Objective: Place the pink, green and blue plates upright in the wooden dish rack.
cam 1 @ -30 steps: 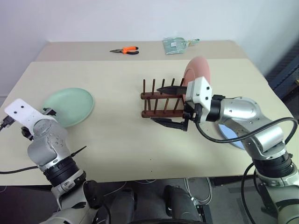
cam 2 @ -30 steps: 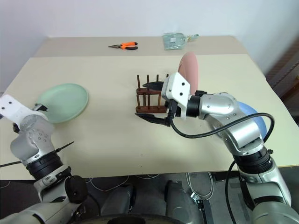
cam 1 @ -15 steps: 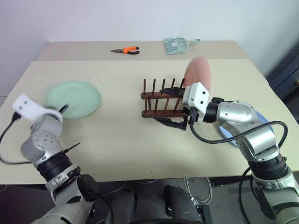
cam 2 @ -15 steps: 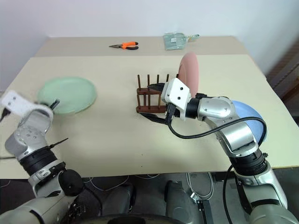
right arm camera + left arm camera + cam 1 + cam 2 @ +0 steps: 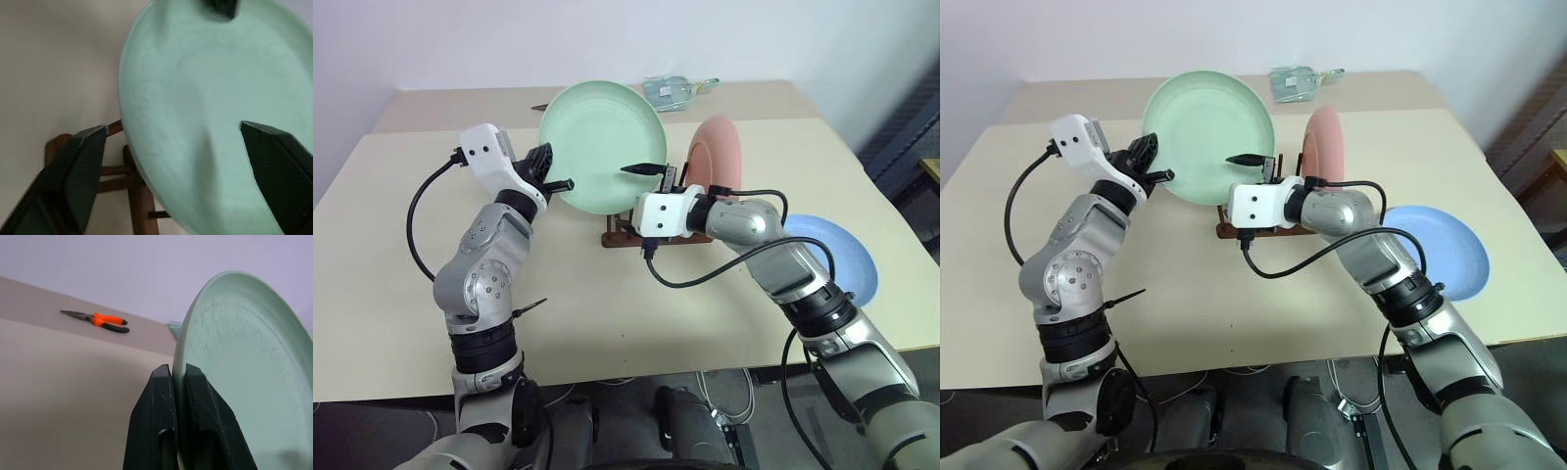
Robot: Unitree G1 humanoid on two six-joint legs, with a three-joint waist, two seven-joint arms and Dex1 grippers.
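Note:
The green plate (image 5: 597,137) is broadside across the rack's slots in my left gripper, so my right gripper should first take its near rim (image 5: 628,204) and turn it edge-on.
My left gripper (image 5: 558,182) is shut on the left rim of the mint green plate (image 5: 602,137), which it holds upright in the air over the table, in front of the wooden dish rack (image 5: 139,196). In the left wrist view both fingers (image 5: 159,396) pinch that rim. My right gripper (image 5: 646,210) is open, with one finger on each side of the green plate's lower right edge (image 5: 210,98). The pink plate (image 5: 720,147) stands upright at the right end of the rack. The blue plate (image 5: 837,257) lies flat on the table at the right.
Orange-handled pliers (image 5: 105,320) lie at the back of the table, behind the green plate. A clear green dustpan (image 5: 675,90) sits at the back centre. The tan table (image 5: 401,284) has bare room on its left and front.
My left gripper shut on the green plate's rim, lifted it off the table and swung it right, upright by the rack. My right gripper rolled and reached left around the plate's edge.

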